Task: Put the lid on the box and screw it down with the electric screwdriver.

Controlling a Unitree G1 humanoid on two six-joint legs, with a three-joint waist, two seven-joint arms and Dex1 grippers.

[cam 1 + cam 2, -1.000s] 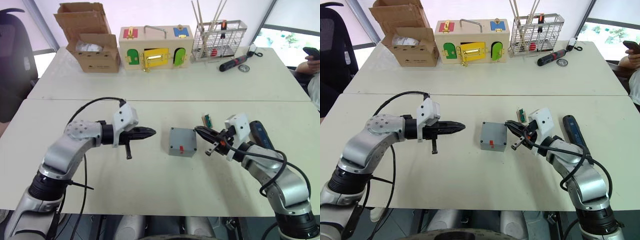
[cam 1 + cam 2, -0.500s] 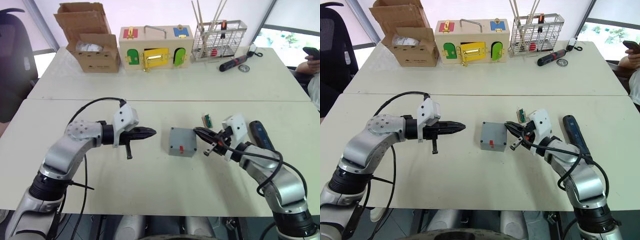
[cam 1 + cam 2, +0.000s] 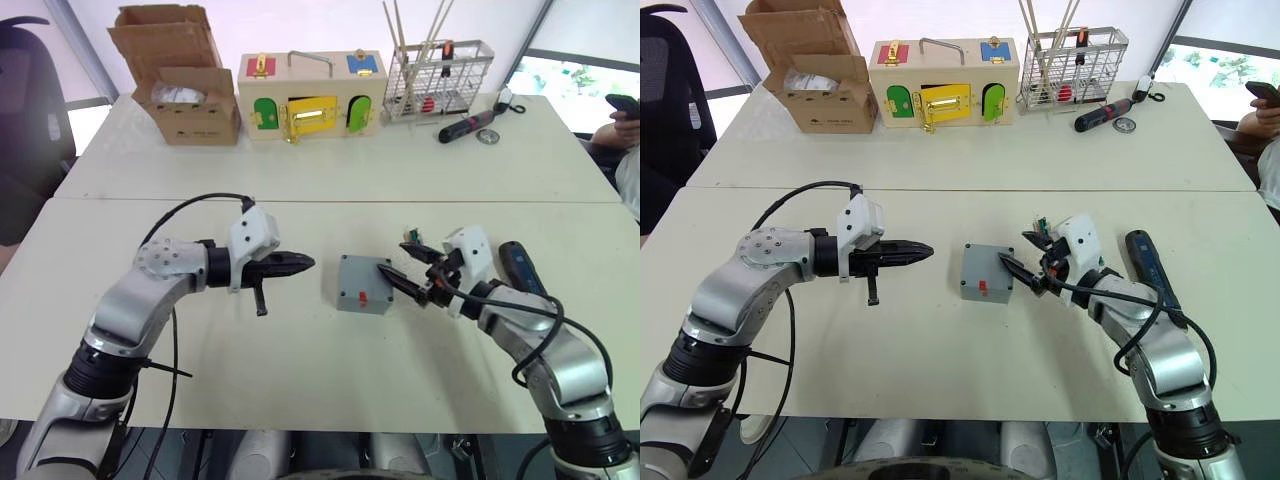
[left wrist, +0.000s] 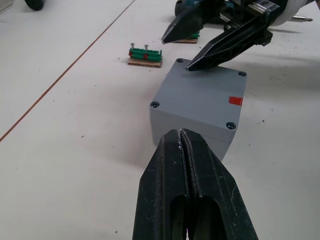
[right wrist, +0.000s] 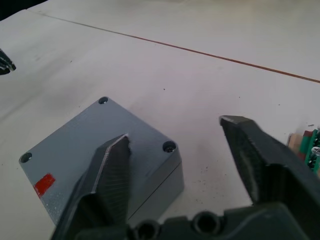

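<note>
My gripper should leave the small green terminal board point(image 3: 413, 236) where it is, because screws point(image 5: 315, 150) for the lid still stand upright in it.
The grey box point(image 3: 363, 284) stands mid-table. Its top face point(image 4: 200, 105) has four corner screw holes and a red mark, and a seam runs just under it point(image 5: 172, 167), so the lid looks seated on the box. My right gripper point(image 3: 394, 258) is open at the box's right side, one fingertip point(image 4: 200, 62) over the top's right edge, the other clear of it. My left gripper point(image 3: 305, 264) is shut and empty, pointing at the box from its left, a short gap away. The electric screwdriver point(image 3: 520, 268) lies on the table behind my right forearm.
A small green terminal board point(image 3: 412, 240) lies just behind the right gripper. At the back stand a cardboard box point(image 3: 185, 95), a wooden box with coloured doors point(image 3: 312, 95), a wire rack point(image 3: 440, 78) and a hand screwdriver point(image 3: 466, 126). A person's arm point(image 3: 620, 130) is at the far right.
My right gripper has opened from shut and edged left, so one finger now reaches over the box's right edge. The left arm has edged slightly right, towards the box, and the box has not moved.
</note>
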